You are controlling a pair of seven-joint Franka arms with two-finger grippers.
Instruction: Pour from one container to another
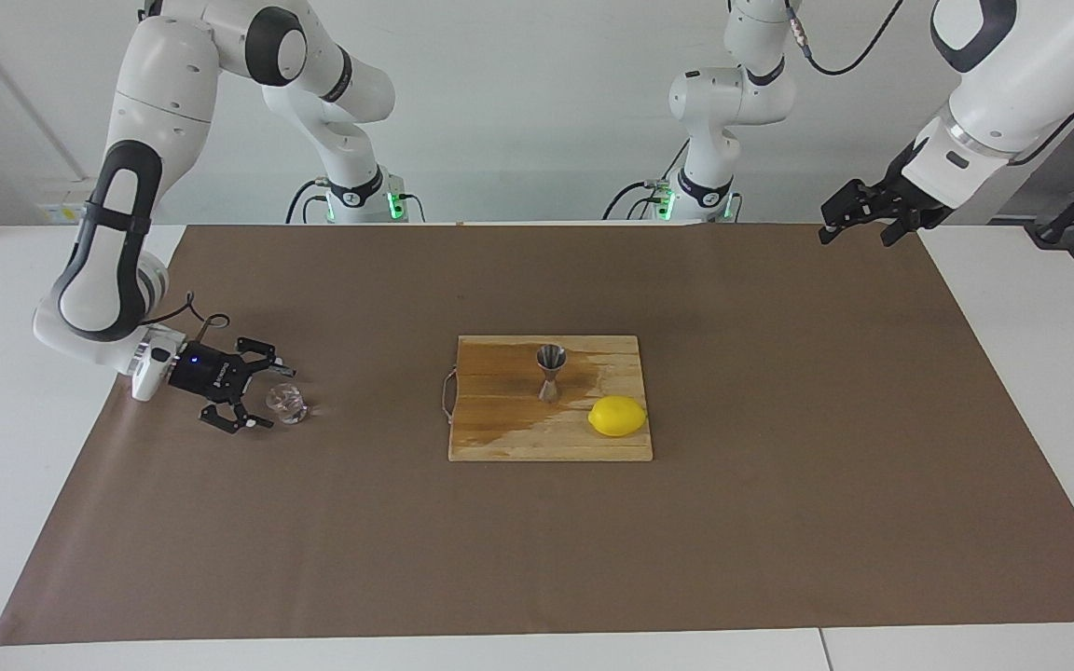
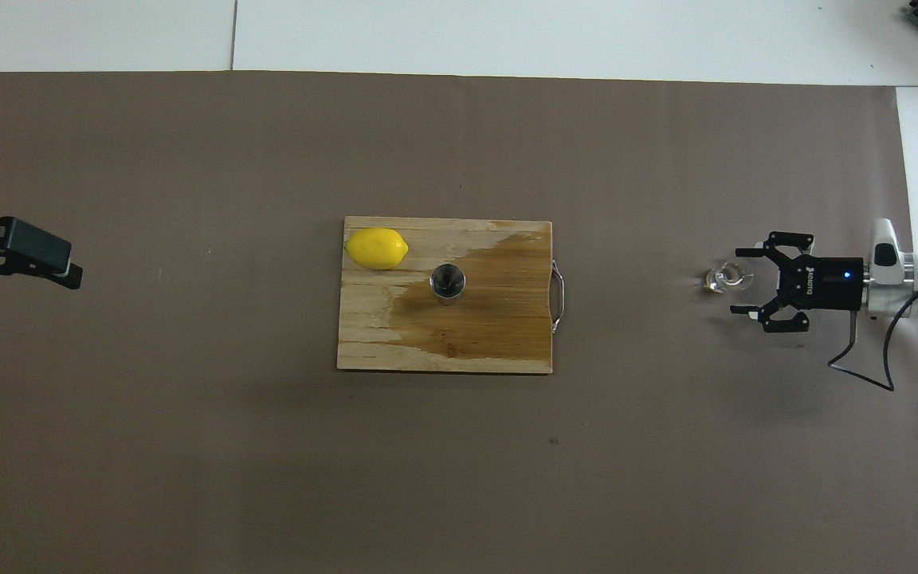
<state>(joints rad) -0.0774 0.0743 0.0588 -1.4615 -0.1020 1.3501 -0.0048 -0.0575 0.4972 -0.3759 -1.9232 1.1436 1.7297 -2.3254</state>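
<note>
The tiny clear glass cup will drip when the robot carries it back after pouring, because a dark wet patch spreads around the jigger.
The tiny clear glass cup stands on the brown mat toward the right arm's end of the table. My right gripper is low beside it and open, its fingertips on either side of the cup's near edge, not closed on it. The steel hourglass jigger stands upright on the wooden cutting board mid-table. My left gripper waits open and raised over the mat's edge at the left arm's end.
A yellow lemon lies on the board's corner, farther from the robots than the jigger. A dark wet patch spreads over the board around the jigger. A wire handle sticks out of the board's side toward the right arm's end.
</note>
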